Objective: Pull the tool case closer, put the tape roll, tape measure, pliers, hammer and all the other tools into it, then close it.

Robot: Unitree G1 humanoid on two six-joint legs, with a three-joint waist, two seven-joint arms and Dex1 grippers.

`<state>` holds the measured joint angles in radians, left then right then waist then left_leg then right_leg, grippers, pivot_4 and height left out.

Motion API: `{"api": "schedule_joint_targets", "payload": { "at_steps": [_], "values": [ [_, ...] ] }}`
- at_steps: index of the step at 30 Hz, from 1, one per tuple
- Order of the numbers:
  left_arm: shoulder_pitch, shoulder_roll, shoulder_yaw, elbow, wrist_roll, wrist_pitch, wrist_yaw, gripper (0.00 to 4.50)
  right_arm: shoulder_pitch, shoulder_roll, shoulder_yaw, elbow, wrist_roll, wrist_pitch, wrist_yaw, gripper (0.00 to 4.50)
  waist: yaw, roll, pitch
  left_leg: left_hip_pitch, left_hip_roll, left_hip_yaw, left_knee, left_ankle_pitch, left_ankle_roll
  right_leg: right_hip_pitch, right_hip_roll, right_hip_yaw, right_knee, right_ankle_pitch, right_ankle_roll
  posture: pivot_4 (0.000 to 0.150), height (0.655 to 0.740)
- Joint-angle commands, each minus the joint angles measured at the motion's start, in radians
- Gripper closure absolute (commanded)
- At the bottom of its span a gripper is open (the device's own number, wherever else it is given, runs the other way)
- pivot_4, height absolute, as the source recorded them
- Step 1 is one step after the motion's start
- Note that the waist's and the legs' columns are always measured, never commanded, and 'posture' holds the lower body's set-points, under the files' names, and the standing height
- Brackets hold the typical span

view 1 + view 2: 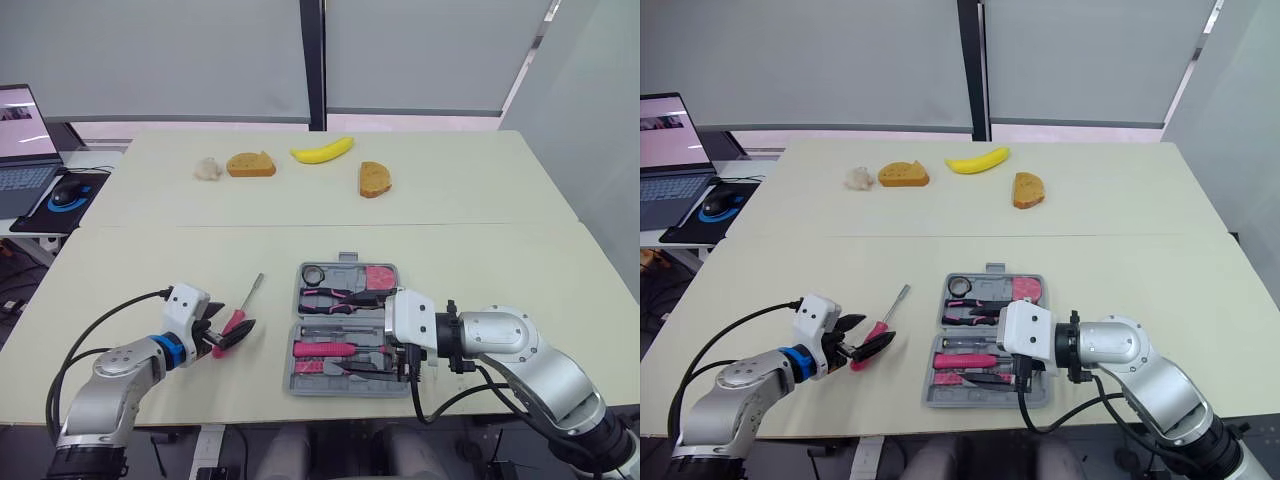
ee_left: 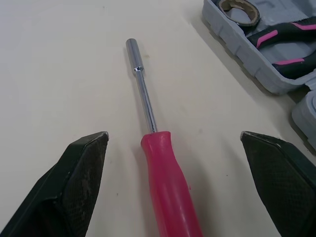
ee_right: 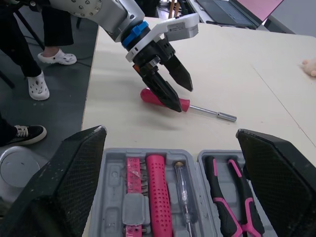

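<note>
The driver (image 1: 236, 322) should come to rest lengthwise along the grey tool case's front edge when I lower it in, because an empty strip (image 1: 338, 385) runs there.
The grey tool case (image 1: 296, 384) lies open near the table's front edge. It holds a tape roll (image 1: 313, 274), pink-handled pliers (image 1: 345, 295), a pink tape measure (image 1: 380, 275) and a thick pink-handled tool (image 3: 158, 197). A driver with a red handle and steel shaft (image 1: 250, 297) lies on the table just left of the case. My left gripper (image 2: 174, 136) is open, its fingers (image 2: 84, 168) spread on either side of the red handle without touching it. My right gripper (image 3: 170, 132) is open, low over the case's front right part.
At the far side of the table lie two bread slices (image 1: 251, 164) (image 1: 375, 179), a banana (image 1: 322, 151) and a white lump (image 1: 208, 169). A laptop (image 1: 25, 150) and mouse (image 1: 68, 193) sit on a side desk at the left. A person's feet (image 3: 37, 84) stand beside the table.
</note>
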<state>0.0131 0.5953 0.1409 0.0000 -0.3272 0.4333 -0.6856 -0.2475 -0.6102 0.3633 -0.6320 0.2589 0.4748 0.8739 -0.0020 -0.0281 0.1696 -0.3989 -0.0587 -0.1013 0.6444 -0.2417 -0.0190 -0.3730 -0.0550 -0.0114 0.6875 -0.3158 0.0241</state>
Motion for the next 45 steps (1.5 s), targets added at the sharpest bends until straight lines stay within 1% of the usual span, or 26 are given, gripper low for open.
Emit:
{"api": "schedule_joint_targets", "payload": {
  "at_steps": [1,3,8,9,11,14,16,18,21,25,28,30,33,35,37,40,45],
  "values": [
    [-0.018,-0.028,-0.002,0.013,0.038,-0.027,0.057,0.05,-0.002,-0.003,-0.018,-0.038,0.018,-0.005,0.002,0.00,0.000,0.000,0.000,0.000,0.000,0.000,0.000,0.000,0.000,0.000,0.000,0.000,0.000,0.000,0.000,0.150,0.7361],
    [-0.028,-0.049,-0.005,0.037,0.053,-0.036,0.078,0.05,-0.002,0.000,-0.013,-0.037,0.011,-0.009,-0.002,0.00,0.000,0.000,0.000,0.000,0.000,0.000,0.000,0.000,0.000,0.000,0.000,0.000,0.000,0.000,0.000,0.150,0.7361],
    [-0.033,-0.066,-0.024,0.067,0.071,-0.046,0.076,0.05,0.006,0.003,-0.010,-0.037,0.002,-0.024,-0.008,0.00,0.000,0.000,0.000,0.000,0.000,0.000,0.000,0.000,0.000,0.000,0.000,0.000,0.000,0.000,0.000,0.150,0.7361],
    [-0.034,-0.066,-0.028,0.071,0.075,-0.046,0.075,0.22,0.009,0.000,-0.013,-0.037,0.003,-0.026,-0.006,0.00,0.000,0.000,0.000,0.000,0.000,0.000,0.000,0.000,0.000,0.000,0.000,0.000,0.000,0.000,0.000,0.150,0.7361],
    [-0.036,-0.065,-0.037,0.079,0.081,-0.048,0.069,0.62,0.015,-0.009,-0.024,-0.038,0.006,-0.029,-0.002,0.00,0.000,0.000,0.000,0.000,0.000,0.000,0.000,0.000,0.000,0.000,0.000,0.000,0.000,0.000,0.000,0.150,0.7361],
    [-0.039,-0.071,-0.043,0.083,0.081,-0.038,0.066,1.65,0.017,-0.017,-0.035,-0.036,0.008,-0.030,-0.002,0.00,0.001,0.000,0.000,0.000,0.000,0.000,0.000,0.000,0.000,0.001,0.000,0.000,0.000,0.000,0.000,0.150,0.7361],
    [-0.040,-0.076,-0.045,0.084,0.077,-0.028,0.063,2.17,0.017,-0.020,-0.040,-0.036,0.008,-0.029,-0.003,0.00,0.001,0.000,0.000,0.000,0.000,0.000,0.000,0.000,0.000,0.001,0.000,0.000,0.000,0.000,0.000,0.150,0.7361],
    [-0.039,-0.079,-0.045,0.085,0.076,-0.024,0.060,2.87,0.019,-0.021,-0.043,-0.038,0.008,-0.027,-0.005,0.00,0.001,0.000,0.000,0.000,0.000,0.000,0.000,0.000,0.000,0.001,0.000,0.000,0.000,0.000,0.000,0.150,0.7361],
    [-0.037,-0.083,-0.044,0.084,0.074,-0.012,0.057,3.75,0.022,-0.021,-0.047,-0.041,0.007,-0.025,-0.005,0.00,0.001,0.002,-0.001,0.001,0.000,0.000,0.000,0.000,0.000,0.001,0.000,0.000,0.000,0.000,0.000,0.150,0.7361],
    [-0.018,-0.084,-0.016,0.064,0.063,-0.001,0.071,3.76,0.029,-0.019,-0.054,-0.054,0.005,-0.013,-0.021,0.00,0.000,0.004,-0.003,0.001,0.000,0.000,0.000,0.000,0.000,0.001,0.000,0.000,0.000,0.000,0.000,0.150,0.7361],
    [0.003,-0.050,0.022,-0.006,0.040,0.000,0.053,3.76,0.042,-0.029,-0.079,-0.078,0.011,-0.004,-0.033,0.00,-0.002,0.004,-0.003,0.001,0.000,0.000,0.000,0.000,0.000,0.001,0.000,0.000,0.000,0.000,0.000,0.150,0.7361],
    [0.023,-0.008,0.036,-0.080,0.018,-0.006,0.005,3.76,0.060,-0.050,-0.114,-0.104,0.023,0.005,-0.036,0.00,-0.002,0.004,-0.003,0.000,0.000,0.000,0.000,0.000,0.000,0.000,0.000,0.000,0.000,0.000,0.000,0.150,0.7361],
    [0.053,0.079,0.025,-0.209,-0.018,-0.030,-0.118,3.76,0.104,-0.104,-0.186,-0.150,0.059,0.034,-0.020,0.00,0.002,0.004,-0.002,-0.001,0.000,0.000,0.000,0.000,0.000,0.000,0.000,0.000,-0.001,0.000,0.000,0.150,0.7361],
    [0.068,0.144,-0.007,-0.291,-0.036,-0.061,-0.221,3.76,0.136,-0.149,-0.239,-0.174,0.095,0.064,-0.004,0.00,0.007,0.005,-0.002,-0.001,0.000,-0.001,0.000,0.000,0.000,0.001,0.000,-0.001,-0.003,0.000,0.000,0.150,0.7361],
    [0.076,0.188,-0.036,-0.345,-0.043,-0.084,-0.289,3.76,0.163,-0.189,-0.283,-0.193,0.128,0.090,0.009,0.00,0.009,0.006,-0.002,-0.001,0.000,-0.001,-0.001,0.000,0.000,0.003,0.000,0.000,-0.006,0.000,0.000,0.150,0.7361],
    [0.051,0.239,-0.136,-0.416,-0.028,-0.094,-0.378,3.76,0.227,-0.259,-0.384,-0.220,0.191,0.130,0.045,0.00,0.010,0.006,-0.002,-0.002,0.000,0.000,-0.001,-0.001,0.001,0.003,-0.001,0.000,-0.008,0.000,0.000,0.150,0.7361],
    [0.008,0.260,-0.283,-0.472,0.042,-0.105,-0.422,3.76,0.329,-0.337,-0.460,-0.258,0.236,0.130,0.093,0.00,0.008,0.007,-0.002,-0.001,0.001,0.000,-0.001,-0.001,0.001,0.003,0.000,0.000,-0.007,0.000,0.000,0.150,0.7361]
  ]
}}
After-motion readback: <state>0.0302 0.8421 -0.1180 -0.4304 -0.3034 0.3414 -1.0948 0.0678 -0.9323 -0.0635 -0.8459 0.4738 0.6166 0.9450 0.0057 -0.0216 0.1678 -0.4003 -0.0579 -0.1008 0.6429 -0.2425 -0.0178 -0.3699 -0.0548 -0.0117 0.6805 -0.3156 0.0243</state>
